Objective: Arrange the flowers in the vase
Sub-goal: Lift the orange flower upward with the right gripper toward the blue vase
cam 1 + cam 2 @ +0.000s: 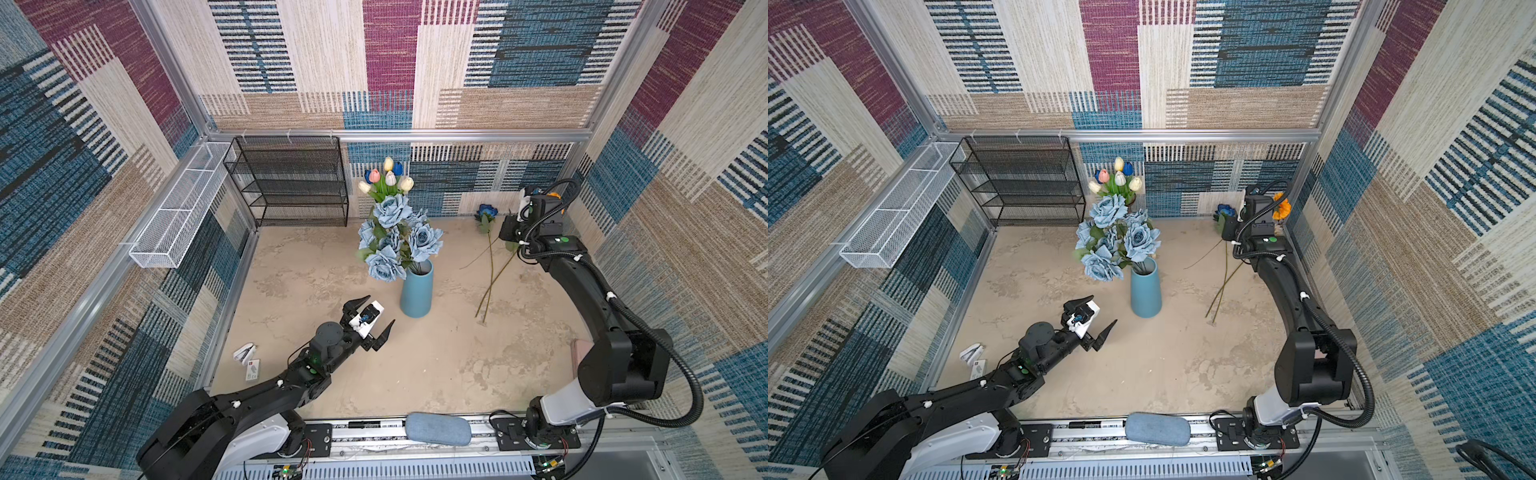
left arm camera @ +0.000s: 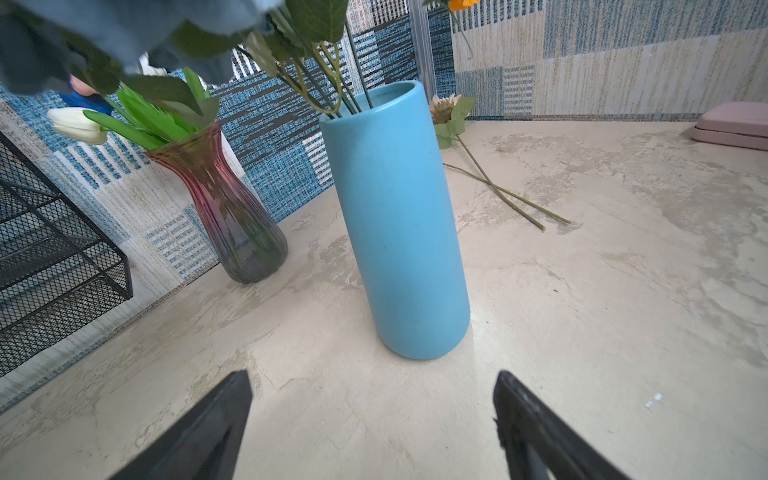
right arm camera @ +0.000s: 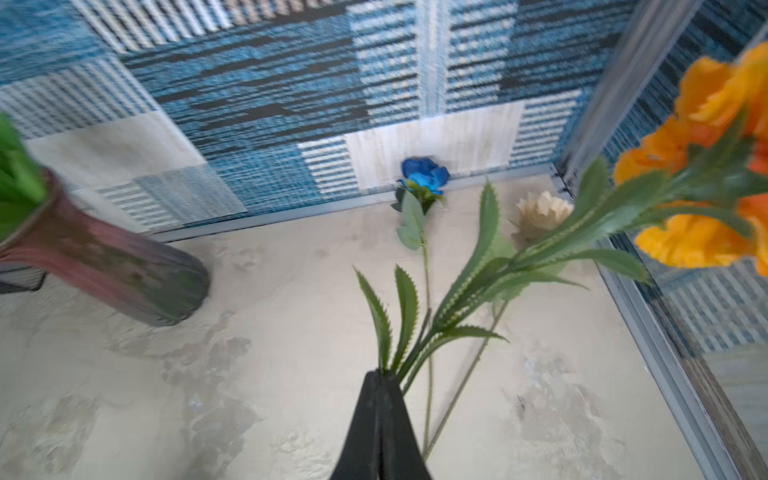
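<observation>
Next, I lift the orange bloom [image 1: 1281,206] with my right gripper and swing toward the vase's opening [image 1: 420,267], because the bloom is close to the wall and its stem trails low.
The blue vase [image 1: 417,293] [image 2: 399,224] stands mid-table and holds a dusty-blue rose bunch [image 1: 392,239]. Just in front of the vase and to its left, my left gripper [image 1: 381,308] [image 2: 372,376] is open and empty. Far right at the back, my right gripper [image 3: 380,376] is shut on the green stem of the orange bloom [image 3: 706,166] [image 1: 1282,206], lifted above the table. A deep-blue rose [image 1: 486,212] [image 3: 424,178] and a pale sunflower [image 3: 540,212] lie by the back wall, and their stems [image 1: 492,282] cross on the table. Tulips [image 1: 386,178] stand in a reddish glass vase [image 2: 224,208] behind the blue one.
A black mesh shelf [image 1: 286,183] stands at the back left, and a white mesh basket [image 1: 178,208] hangs on the left wall. Small white items [image 1: 245,353] lie near the left edge. There is a pink case [image 2: 735,124] at the right and a grey-blue pouch [image 1: 438,430] on the front rail.
</observation>
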Robot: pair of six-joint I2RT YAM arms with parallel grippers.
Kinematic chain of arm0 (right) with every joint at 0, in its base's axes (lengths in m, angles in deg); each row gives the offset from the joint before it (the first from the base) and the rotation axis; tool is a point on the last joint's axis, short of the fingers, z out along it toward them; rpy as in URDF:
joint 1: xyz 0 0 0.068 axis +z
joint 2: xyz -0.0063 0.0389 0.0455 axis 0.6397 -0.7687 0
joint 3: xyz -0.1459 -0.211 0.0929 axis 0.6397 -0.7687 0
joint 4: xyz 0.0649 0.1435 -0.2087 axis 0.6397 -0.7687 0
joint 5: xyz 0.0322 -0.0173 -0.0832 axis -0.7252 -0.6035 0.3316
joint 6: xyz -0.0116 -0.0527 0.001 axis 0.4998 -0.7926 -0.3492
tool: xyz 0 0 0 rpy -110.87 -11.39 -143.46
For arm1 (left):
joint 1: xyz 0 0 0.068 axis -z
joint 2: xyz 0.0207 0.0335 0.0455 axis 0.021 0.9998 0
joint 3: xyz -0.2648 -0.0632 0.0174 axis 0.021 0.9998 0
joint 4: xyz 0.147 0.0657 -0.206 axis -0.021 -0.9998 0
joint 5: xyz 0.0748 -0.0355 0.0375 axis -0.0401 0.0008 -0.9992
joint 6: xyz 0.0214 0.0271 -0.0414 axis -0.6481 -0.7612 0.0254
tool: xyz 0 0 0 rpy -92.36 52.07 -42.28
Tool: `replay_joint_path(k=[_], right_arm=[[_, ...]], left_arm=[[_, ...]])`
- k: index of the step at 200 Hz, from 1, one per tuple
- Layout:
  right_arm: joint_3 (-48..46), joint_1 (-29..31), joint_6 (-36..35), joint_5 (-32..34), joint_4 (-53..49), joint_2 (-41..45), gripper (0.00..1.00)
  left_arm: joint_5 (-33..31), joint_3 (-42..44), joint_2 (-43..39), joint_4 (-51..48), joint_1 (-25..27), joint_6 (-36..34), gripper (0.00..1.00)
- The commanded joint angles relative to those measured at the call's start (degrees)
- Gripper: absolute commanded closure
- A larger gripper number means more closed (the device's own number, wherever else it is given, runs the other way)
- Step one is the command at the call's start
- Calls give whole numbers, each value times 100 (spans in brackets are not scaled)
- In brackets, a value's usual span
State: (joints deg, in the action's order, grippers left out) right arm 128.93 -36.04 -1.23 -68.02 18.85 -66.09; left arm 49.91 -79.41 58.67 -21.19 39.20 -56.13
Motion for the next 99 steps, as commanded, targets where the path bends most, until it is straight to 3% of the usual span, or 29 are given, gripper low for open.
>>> replay_joint_path(k=[1,43,99], right_arm=[[-158,387,-566,-130,860,281,100],[-957,907,-1107,-1110,2298,1063,100],[-2112,1130,-1830,-3078,3822,2089,100]], left_arm=[[-19,0,-25,67,3,4,6],[-67,11,-32,75,3,-25,7],[-81,27,-32,110,3,-14,7]])
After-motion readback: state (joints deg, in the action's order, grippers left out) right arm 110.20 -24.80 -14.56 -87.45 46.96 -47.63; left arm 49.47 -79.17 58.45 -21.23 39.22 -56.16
